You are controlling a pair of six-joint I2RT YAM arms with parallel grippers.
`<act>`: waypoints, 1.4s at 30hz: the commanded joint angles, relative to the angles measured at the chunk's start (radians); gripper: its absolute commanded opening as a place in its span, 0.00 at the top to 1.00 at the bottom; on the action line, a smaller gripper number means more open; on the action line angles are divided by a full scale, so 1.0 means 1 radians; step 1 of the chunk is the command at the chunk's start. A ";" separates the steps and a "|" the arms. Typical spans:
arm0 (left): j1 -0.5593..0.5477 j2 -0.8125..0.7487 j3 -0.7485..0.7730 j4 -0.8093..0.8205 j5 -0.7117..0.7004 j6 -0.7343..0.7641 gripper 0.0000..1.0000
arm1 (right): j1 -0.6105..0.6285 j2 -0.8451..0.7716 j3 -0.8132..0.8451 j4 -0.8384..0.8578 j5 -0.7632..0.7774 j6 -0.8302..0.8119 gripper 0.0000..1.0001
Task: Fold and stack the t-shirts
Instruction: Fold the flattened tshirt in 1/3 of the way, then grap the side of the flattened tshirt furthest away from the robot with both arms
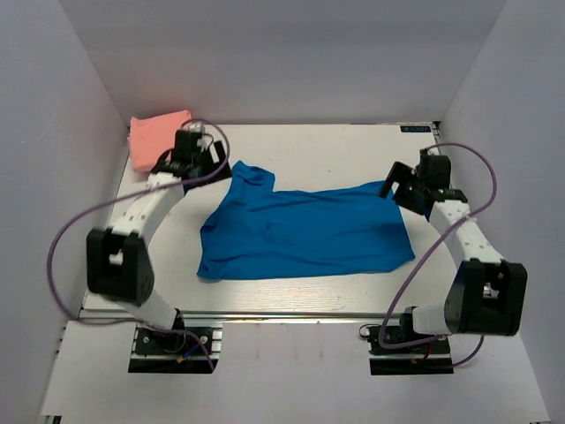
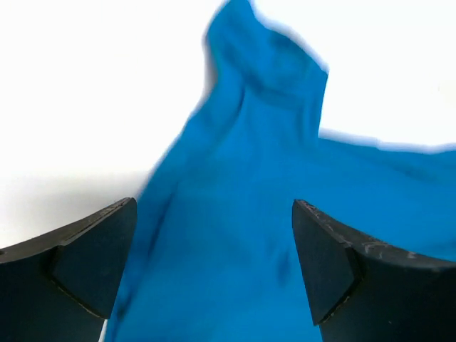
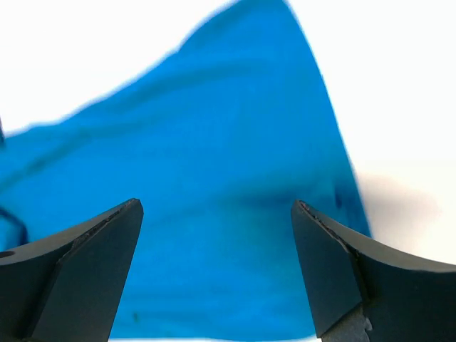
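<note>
My gripper will make the sleeve (image 1: 253, 176) flop over the blue t-shirt as a limp flap when I fold it, because the sleeve sticks out loosely past the blue t-shirt's far edge (image 1: 275, 190).
A bright blue t-shirt (image 1: 305, 231) lies spread across the middle of the white table (image 1: 335, 146), folded over lengthwise with a sleeve sticking up at its far left. A salmon-pink t-shirt (image 1: 157, 137) sits folded at the far left corner. My left gripper (image 1: 210, 159) hangs open above the blue shirt's far left part, and the cloth (image 2: 235, 235) fills the space below its fingers. My right gripper (image 1: 399, 184) is open over the shirt's far right corner (image 3: 235, 214). Neither gripper holds anything.
Grey walls enclose the table on three sides. Purple cables loop from both arms. A bare strip of table runs along the far edge behind the blue shirt, and another along the near edge by the arm bases (image 1: 172, 340).
</note>
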State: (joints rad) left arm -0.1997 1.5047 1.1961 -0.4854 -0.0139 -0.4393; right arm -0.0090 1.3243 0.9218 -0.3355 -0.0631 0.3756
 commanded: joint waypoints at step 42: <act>-0.004 0.709 0.430 0.353 0.299 0.287 1.00 | 0.004 0.848 0.715 -0.114 0.158 -0.015 0.23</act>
State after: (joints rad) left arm -0.2001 2.2929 1.6722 -0.1684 0.2596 -0.1459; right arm -0.0082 2.1666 1.6444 -0.4725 0.1127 0.3508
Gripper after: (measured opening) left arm 0.027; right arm 0.787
